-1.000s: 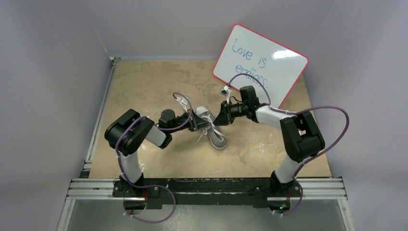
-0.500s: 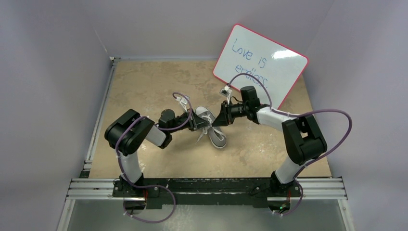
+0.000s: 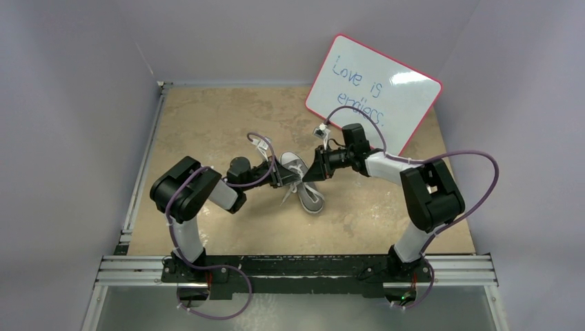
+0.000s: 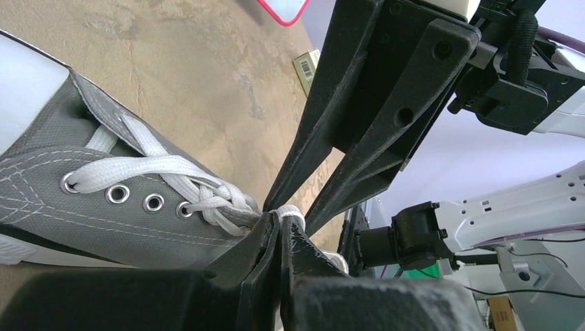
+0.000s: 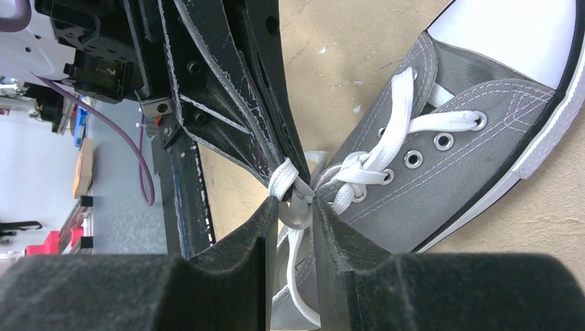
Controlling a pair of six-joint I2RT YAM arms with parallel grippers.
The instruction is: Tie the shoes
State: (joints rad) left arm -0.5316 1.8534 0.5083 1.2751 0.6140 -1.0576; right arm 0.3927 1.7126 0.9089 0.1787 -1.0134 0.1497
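My two grippers are crowding the same bend of lace [image 5: 283, 179], so my right gripper should close on it first, and then my left gripper should take a piece of the lace and pull away.
The small grey sneaker [image 3: 312, 196] with white laces lies in the middle of the table, its white toe cap towards the back. Both grippers meet over its laces. In the left wrist view my left gripper [image 4: 281, 219] is shut on a bend of white lace [image 4: 293, 214] just beside the twisted lace crossing above the eyelets of the shoe [image 4: 83, 207]. In the right wrist view my right gripper [image 5: 295, 207] is open by a narrow gap, its fingers straddling the same bunch of lace [image 5: 286, 181] next to the shoe [image 5: 476, 158]. The left gripper's fingers [image 5: 234, 103] reach in from the left.
A white board with a pink rim [image 3: 372, 89] leans against the back right wall, just behind the right arm. A loose lace end [image 5: 296, 276] hangs down over the shoe's opening. Grey walls stand on the left, back and right.
My right gripper has crept a little to the left, closer onto the laces. The left gripper and the shoe have not visibly moved.
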